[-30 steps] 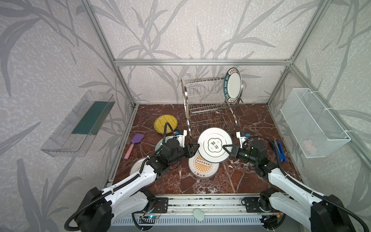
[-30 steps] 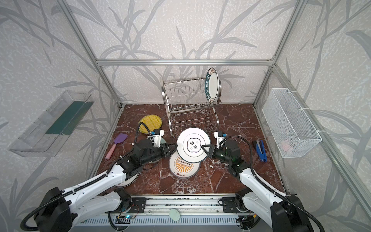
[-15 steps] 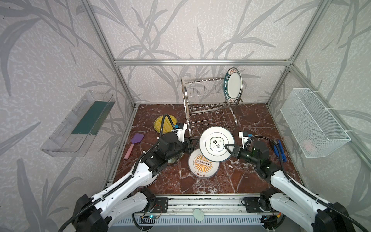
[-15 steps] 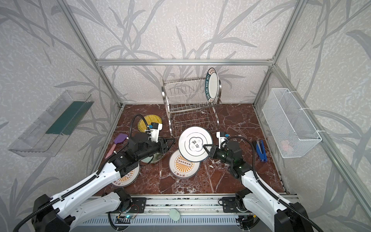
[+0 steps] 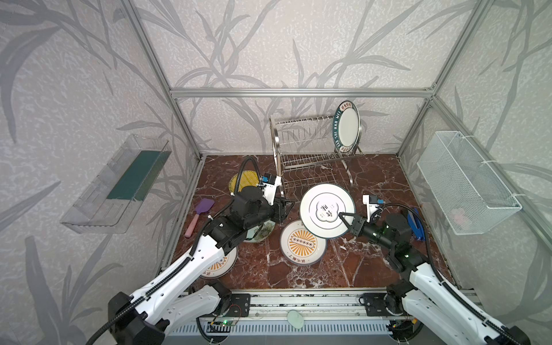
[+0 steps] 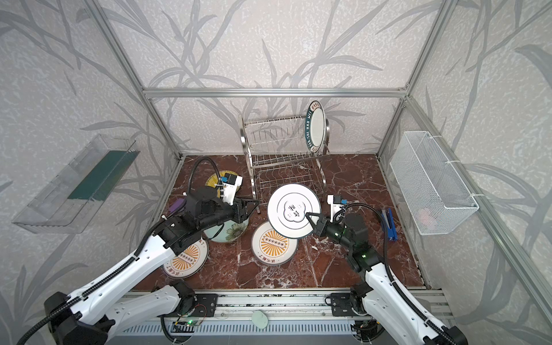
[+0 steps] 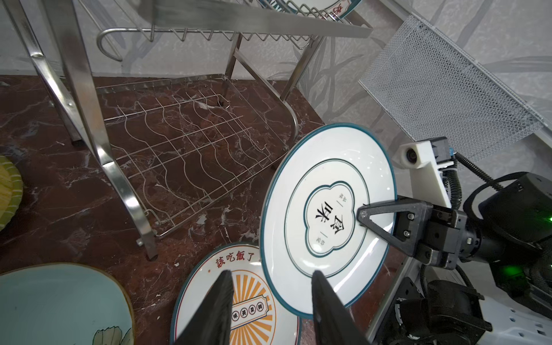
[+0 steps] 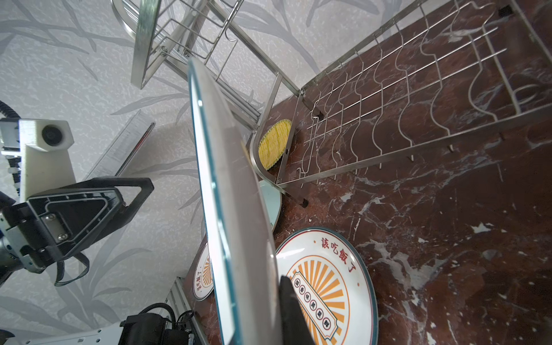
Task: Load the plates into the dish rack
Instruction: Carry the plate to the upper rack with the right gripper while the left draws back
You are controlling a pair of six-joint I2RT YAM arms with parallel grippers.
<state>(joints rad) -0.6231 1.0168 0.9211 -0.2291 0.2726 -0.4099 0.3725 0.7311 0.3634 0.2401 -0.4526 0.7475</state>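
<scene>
Next, my left gripper backs away while my right gripper lifts and turns the plate edge-on, as the white plate (image 5: 325,208) is broadside to the upper shelf's slots (image 5: 319,154).
My right gripper (image 5: 342,215) (image 6: 309,215) is shut on the rim of a white plate with dark markings (image 5: 324,195) (image 6: 291,194) (image 7: 298,191) (image 8: 227,191), held tilted above the table in front of the dish rack (image 5: 310,155) (image 6: 280,155). My left gripper (image 5: 292,206) (image 6: 256,204) (image 7: 271,273) is open just left of that plate, holding nothing. Another dark-rimmed plate (image 5: 346,127) stands in the rack's upper shelf. Flat on the table lie two sunburst plates (image 5: 301,246) (image 5: 219,264), a teal flowered plate (image 5: 260,233) and a yellow plate (image 5: 246,179).
A purple spatula (image 5: 200,213) lies at the left of the table and a blue tool (image 5: 415,224) at the right. A clear tray (image 5: 119,182) hangs on the left wall and a white mesh basket (image 5: 466,182) on the right wall.
The left gripper has drawn back from the held plate's left edge and moved a little toward the rack. The plate in the right gripper has shifted slightly right.
</scene>
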